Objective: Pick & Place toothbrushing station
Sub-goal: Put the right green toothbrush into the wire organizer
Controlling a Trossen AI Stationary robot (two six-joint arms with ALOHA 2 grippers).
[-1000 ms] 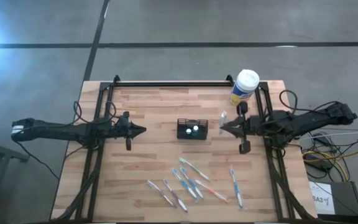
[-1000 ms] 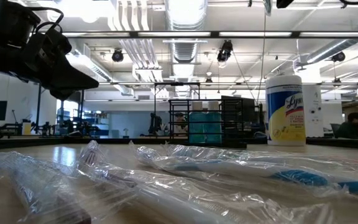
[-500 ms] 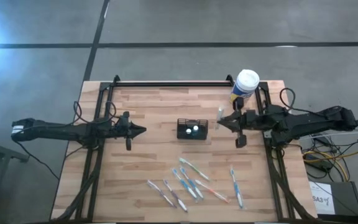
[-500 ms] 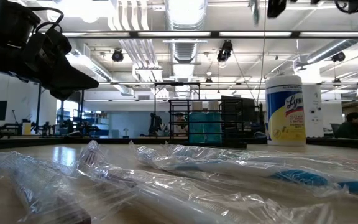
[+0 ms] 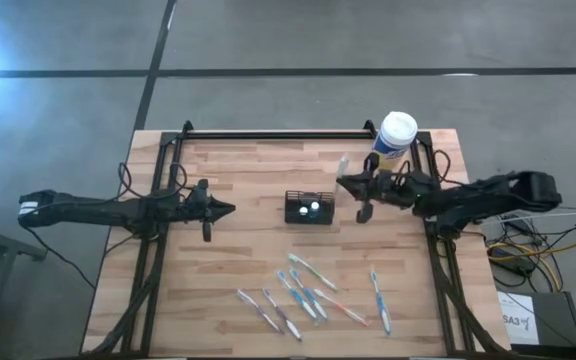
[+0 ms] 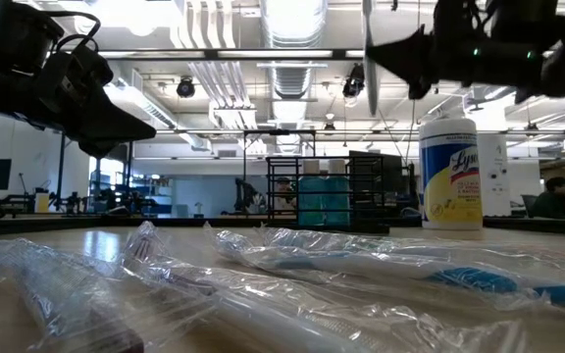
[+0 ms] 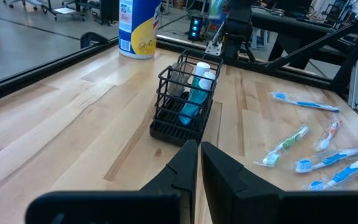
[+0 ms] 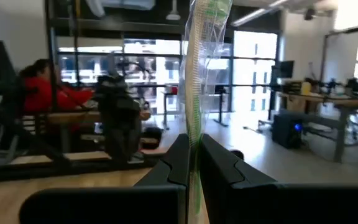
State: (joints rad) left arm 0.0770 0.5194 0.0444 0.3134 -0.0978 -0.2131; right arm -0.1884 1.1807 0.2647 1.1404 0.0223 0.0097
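Note:
The toothbrush is gripped too low by my right gripper to go in deep, so next I stand it in the caddy and then grip it closer to its head first.
The toothbrushing station, a small black mesh caddy, stands mid-table with white and blue items upright in it. My right gripper hovers just right of it and a little farther back. It is shut on a toothbrush in a clear wrapper, also seen in the low view. My left gripper waits shut, left of the caddy, its fingertips pointing at it. Several wrapped toothbrushes lie flat on the near half of the table. My right gripper pinches the wrapped toothbrush between its two fingers, part-way along its length. The fingers come roughly level from the table's right and lie across it. The toothbrush stands upright, most of it above the fingers and a short piece below, clear of the table.
A yellow canister with a white lid stands at the far right, close behind my right arm. A black frame rail runs along the table's far edge. Bare wood lies between the caddy and the loose toothbrushes.
My right gripper has carried the wrapped toothbrush toward the table's left and a little toward the far edge, closer to the caddy. It has also come down, so it now shows in the low view. The toothbrush has stayed upright in the shut fingers.

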